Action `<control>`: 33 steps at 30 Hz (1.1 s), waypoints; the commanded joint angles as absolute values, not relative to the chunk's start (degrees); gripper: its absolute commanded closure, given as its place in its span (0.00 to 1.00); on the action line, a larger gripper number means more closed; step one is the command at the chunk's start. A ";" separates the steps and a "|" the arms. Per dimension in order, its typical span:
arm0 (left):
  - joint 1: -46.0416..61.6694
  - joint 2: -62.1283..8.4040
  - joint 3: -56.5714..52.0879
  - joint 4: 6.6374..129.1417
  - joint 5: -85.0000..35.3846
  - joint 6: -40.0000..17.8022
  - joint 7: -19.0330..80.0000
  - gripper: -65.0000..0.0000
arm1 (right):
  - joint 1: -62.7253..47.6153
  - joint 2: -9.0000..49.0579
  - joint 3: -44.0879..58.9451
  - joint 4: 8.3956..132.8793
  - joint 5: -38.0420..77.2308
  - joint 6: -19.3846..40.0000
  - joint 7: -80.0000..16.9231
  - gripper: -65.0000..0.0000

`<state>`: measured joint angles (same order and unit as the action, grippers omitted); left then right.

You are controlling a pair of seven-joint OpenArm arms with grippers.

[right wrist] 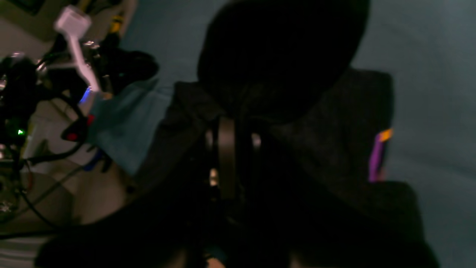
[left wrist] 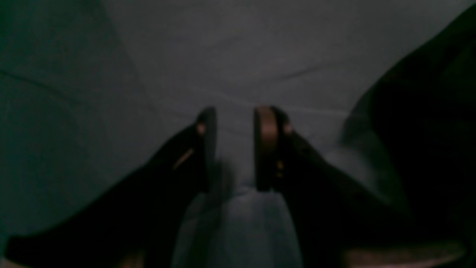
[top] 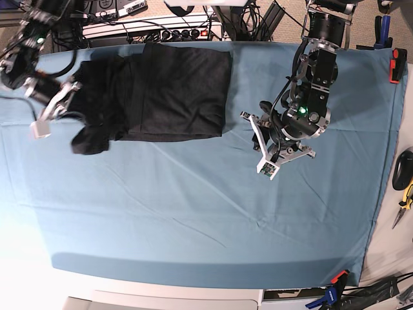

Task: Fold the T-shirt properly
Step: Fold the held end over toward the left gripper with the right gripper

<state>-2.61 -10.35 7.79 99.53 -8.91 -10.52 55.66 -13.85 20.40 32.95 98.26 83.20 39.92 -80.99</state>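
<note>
The raised fabric (top: 93, 137) is in my right gripper's fingers and the T-shirt's flat part (top: 184, 87) lies clear beside it, so the gripper carries on across and lets go over that part.
The black T-shirt (top: 168, 90) lies partly folded at the far left of the blue table cloth (top: 193, 213). My right gripper (top: 70, 90) is shut on its left part and holds it raised, so a bunch of fabric (top: 90, 139) hangs down. In the right wrist view the fingers (right wrist: 227, 156) are buried in black fabric (right wrist: 327, 123), and a purple and orange bit of print (right wrist: 377, 156) shows. My left gripper (left wrist: 234, 123) stands open close over bare cloth with nothing between its fingers; the shirt's edge (left wrist: 427, 111) lies apart at its right. The left arm (top: 303, 110) is right of the shirt.
A power strip and cables (top: 161, 29) run along the far table edge, and electronics (right wrist: 37, 93) show beyond the cloth's edge. A red clamp (top: 395, 64) sits at the far right, tools (top: 406, 194) lie off the right side, and clamps (top: 332, 294) grip the front edge.
</note>
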 commanded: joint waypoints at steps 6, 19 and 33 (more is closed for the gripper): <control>-3.62 -10.50 7.68 100.68 -9.28 -10.57 54.68 0.72 | -14.28 12.71 33.34 99.85 81.12 40.00 -80.00 1.00; -3.64 -10.52 7.68 100.68 -9.30 -11.68 54.65 0.72 | -11.05 5.23 31.00 99.88 72.16 40.00 -80.00 1.00; -3.64 -10.66 7.68 100.68 -9.28 -11.64 54.63 0.72 | -9.65 1.58 18.41 99.85 59.61 40.00 -73.91 1.00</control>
<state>-2.61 -10.52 7.79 99.53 -9.08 -11.64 55.66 -10.26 1.54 18.50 98.94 58.17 39.88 -75.24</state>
